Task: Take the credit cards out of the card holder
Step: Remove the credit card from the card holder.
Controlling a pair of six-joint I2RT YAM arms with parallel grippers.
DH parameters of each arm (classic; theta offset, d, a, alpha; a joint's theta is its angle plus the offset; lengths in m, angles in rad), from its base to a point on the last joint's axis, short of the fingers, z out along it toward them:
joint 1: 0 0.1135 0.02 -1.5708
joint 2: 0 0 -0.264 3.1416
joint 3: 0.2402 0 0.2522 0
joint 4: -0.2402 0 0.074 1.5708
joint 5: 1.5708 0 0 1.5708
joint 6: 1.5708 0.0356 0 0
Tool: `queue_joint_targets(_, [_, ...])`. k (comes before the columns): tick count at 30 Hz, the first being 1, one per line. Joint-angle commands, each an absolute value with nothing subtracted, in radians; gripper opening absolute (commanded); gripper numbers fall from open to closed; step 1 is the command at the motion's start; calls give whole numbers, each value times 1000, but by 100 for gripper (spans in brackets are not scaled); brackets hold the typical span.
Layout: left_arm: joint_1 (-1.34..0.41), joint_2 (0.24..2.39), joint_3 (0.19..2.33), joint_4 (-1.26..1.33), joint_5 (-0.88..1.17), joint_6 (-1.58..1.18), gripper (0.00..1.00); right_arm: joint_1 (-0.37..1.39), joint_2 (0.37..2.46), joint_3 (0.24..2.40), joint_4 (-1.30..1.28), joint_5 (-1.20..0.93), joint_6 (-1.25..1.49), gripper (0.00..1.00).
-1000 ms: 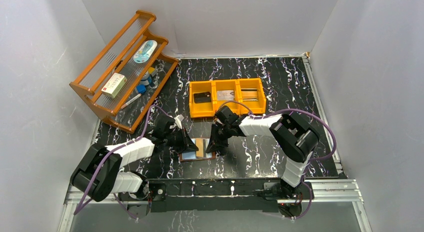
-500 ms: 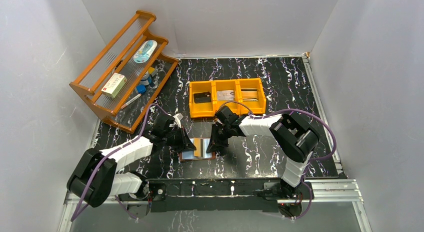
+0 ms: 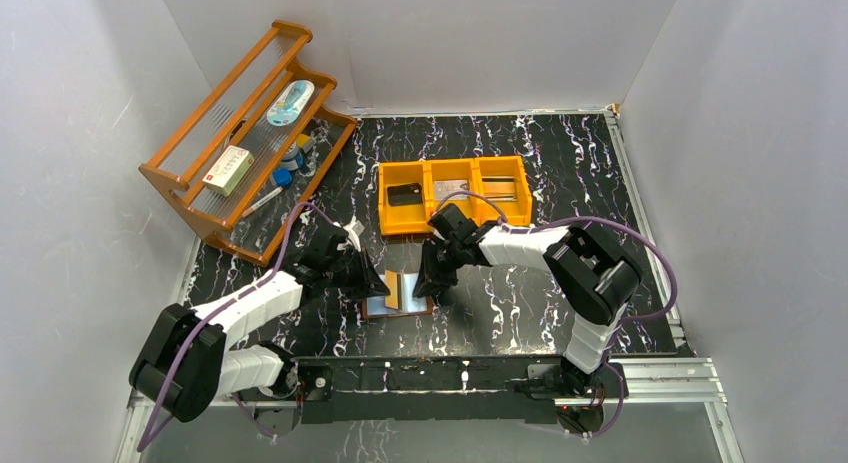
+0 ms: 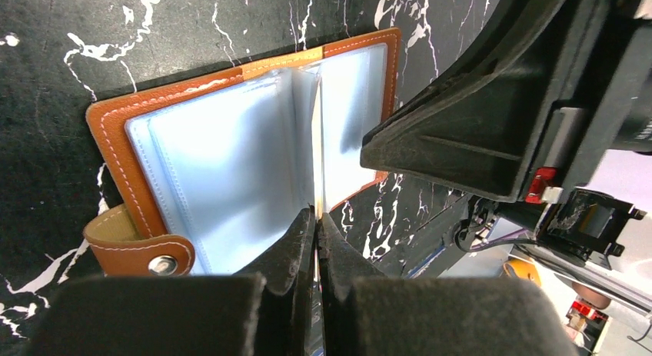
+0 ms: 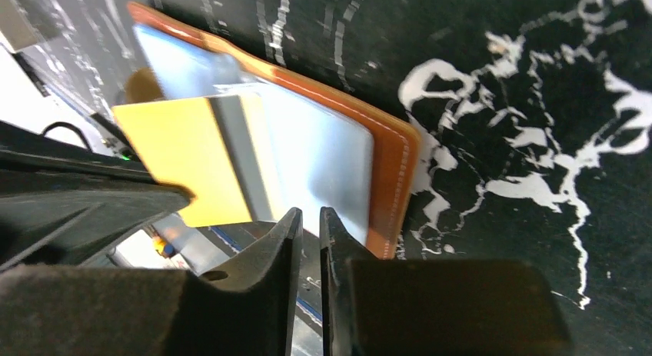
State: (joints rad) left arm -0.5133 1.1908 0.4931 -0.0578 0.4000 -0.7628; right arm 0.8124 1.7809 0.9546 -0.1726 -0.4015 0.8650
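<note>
The tan card (image 3: 393,289) is in my left gripper, and the bin's end compartment (image 3: 504,193) is on my right gripper's side. Next, I lift the card and hand it across.
The brown leather card holder (image 3: 400,313) lies open on the black marbled table between my two grippers, its pale-blue clear pockets facing up (image 4: 223,164). My left gripper (image 3: 378,283) is shut on a tan card (image 5: 188,160) with a grey stripe. It holds the card on edge over the holder's fold, so the left wrist view shows it as a thin line (image 4: 316,156). My right gripper (image 5: 309,214) is opening, with a small gap, its tips at the near edge of the holder's right-hand page (image 5: 392,179). A black card (image 3: 404,194) and a silvery-grey card (image 3: 450,190) lie in the orange bin.
The orange three-compartment bin (image 3: 452,167) stands just behind the grippers. A wooden rack (image 3: 245,133) with a white-and-red box (image 3: 228,169) and small items stands at the back left. White walls close in the table on three sides.
My left gripper has drawn the tan card leftward and tipped it up on edge over the holder. The right gripper has stayed at the holder's right side.
</note>
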Motion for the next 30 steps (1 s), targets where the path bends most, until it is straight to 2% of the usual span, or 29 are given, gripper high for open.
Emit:
queue_joint_targets(1, [-507, 1195, 509, -33, 428, -776, 0, 807, 1720, 1048, -153, -426, 817, 24])
queue_joint_targets(7, [-508, 1209, 512, -14, 437, -783, 0, 822, 1815, 1067, -110, -491, 825, 26])
queue_joint_targets(11, [-508, 1221, 512, -1, 451, -789, 0, 822, 1889, 1035, -188, -447, 845, 24])
queue_joint_targets(16, [-507, 1248, 501, 58, 509, -809, 18, 822, 1892, 945, -179, -408, 870, 24])
queue_joint_targets(19, [-509, 1303, 503, 80, 544, -812, 20, 822, 1901, 915, -145, -429, 887, 23])
queue_joint_targets(23, [-507, 1332, 516, 54, 539, -802, 18, 821, 1892, 916, -153, -410, 887, 23])
queue_joint_targets(27, [-508, 1295, 540, -21, 452, -796, 2, 821, 1873, 935, -157, -401, 877, 23])
queue_joint_targets(30, [-507, 1233, 565, -111, 363, -786, 0, 818, 1832, 950, -157, -383, 859, 24])
